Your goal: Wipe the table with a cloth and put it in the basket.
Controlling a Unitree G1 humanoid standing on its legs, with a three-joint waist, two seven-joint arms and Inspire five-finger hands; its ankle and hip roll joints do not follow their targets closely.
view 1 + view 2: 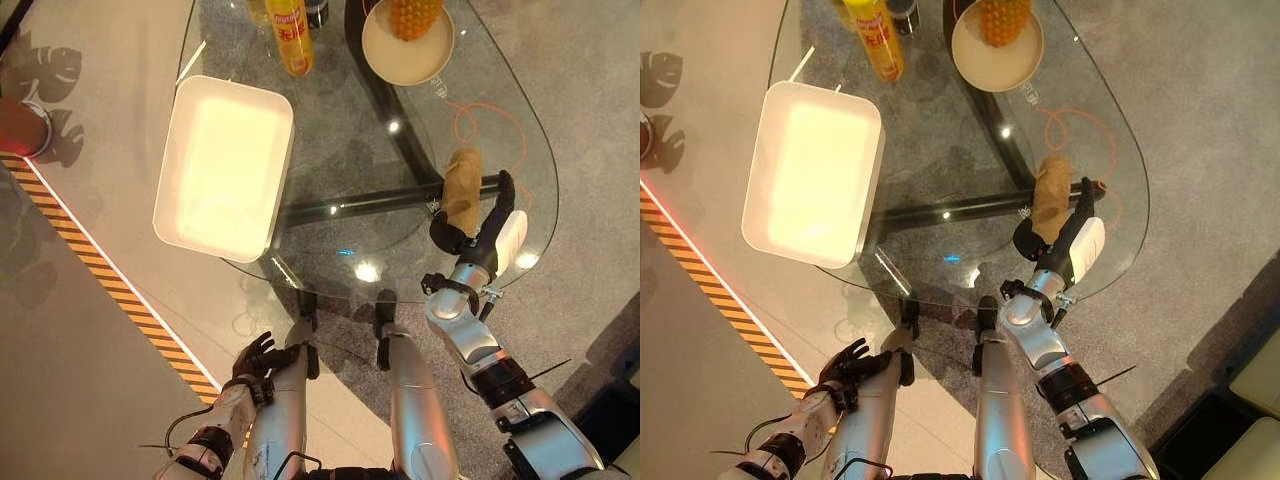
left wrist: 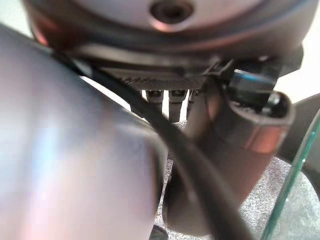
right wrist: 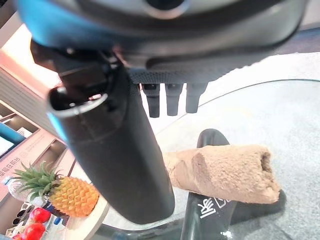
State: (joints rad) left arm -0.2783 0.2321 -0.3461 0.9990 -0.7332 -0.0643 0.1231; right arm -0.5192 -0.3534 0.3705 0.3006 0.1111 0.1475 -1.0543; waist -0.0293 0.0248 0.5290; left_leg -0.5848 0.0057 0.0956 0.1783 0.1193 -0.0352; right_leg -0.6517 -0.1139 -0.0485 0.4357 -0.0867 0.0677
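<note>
The tan cloth [image 1: 462, 190] will pinch narrow at its near end but stay in a bundle when I carry it, because its layers are tucked into a thick roll [image 3: 268, 169].
A rolled tan cloth [image 1: 463, 185] lies on the glass table [image 1: 340, 130] near its right edge. My right hand [image 1: 478, 240] sits just behind the roll, open. Its thumb [image 3: 120, 160] touches or nearly touches the near end of the cloth [image 3: 225, 172], and its straight fingers [image 1: 503, 195] run along the right side. The white rectangular basket [image 1: 225, 165] stands on the left part of the table, with nothing in it. My left hand [image 1: 255, 358] hangs low beside the table's near edge with relaxed fingers and holds nothing.
A yellow bottle [image 1: 290, 35] stands at the far side of the table. Next to it a round plate [image 1: 420, 60] carries a pineapple [image 1: 413, 15]. Dark table legs [image 1: 370, 200] show through the glass. A striped tape line [image 1: 110, 280] crosses the floor at left.
</note>
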